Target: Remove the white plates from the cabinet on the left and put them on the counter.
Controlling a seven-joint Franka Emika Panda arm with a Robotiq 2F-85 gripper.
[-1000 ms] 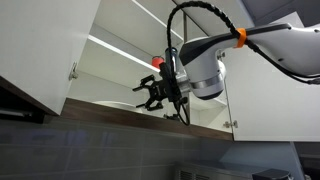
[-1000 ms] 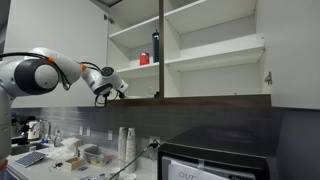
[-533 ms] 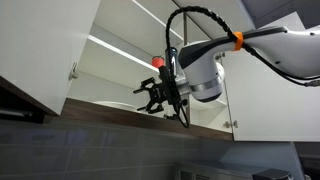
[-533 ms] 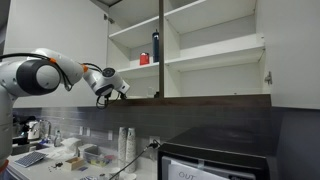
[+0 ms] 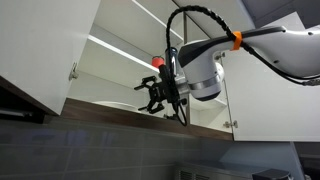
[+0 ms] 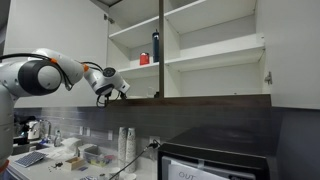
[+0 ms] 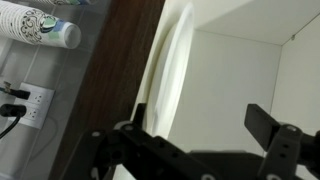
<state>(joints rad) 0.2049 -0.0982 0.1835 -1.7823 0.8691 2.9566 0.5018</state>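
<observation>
The white plate's rim lies (image 7: 154,116) next to one finger of my open gripper. I should get the plate's rim into the fingers and close them before I pull the plate out.
The white cabinet (image 6: 200,60) stands open in both exterior views (image 5: 120,50). A white plate (image 7: 170,70) lies on its lowest shelf. In the wrist view I see its rim as a pale curved band, and a sliver of it shows above the brown bottom edge (image 5: 122,104). My gripper (image 5: 160,95) is open and empty at the shelf's front edge (image 6: 120,87). In the wrist view the gripper (image 7: 197,108) has the plate rim just beside one finger, between the jaws. How many plates are stacked I cannot tell.
A small red cup (image 6: 144,60) and a dark bottle (image 6: 155,46) stand on the middle shelf. Stacked paper cups (image 6: 126,143) and clutter sit on the counter (image 6: 60,158) below. A black appliance (image 6: 215,165) is close by. Open doors (image 5: 40,50) flank the arm.
Almost nothing. The arm has shifted very slightly at the shelf's front edge and the gripper stays open.
</observation>
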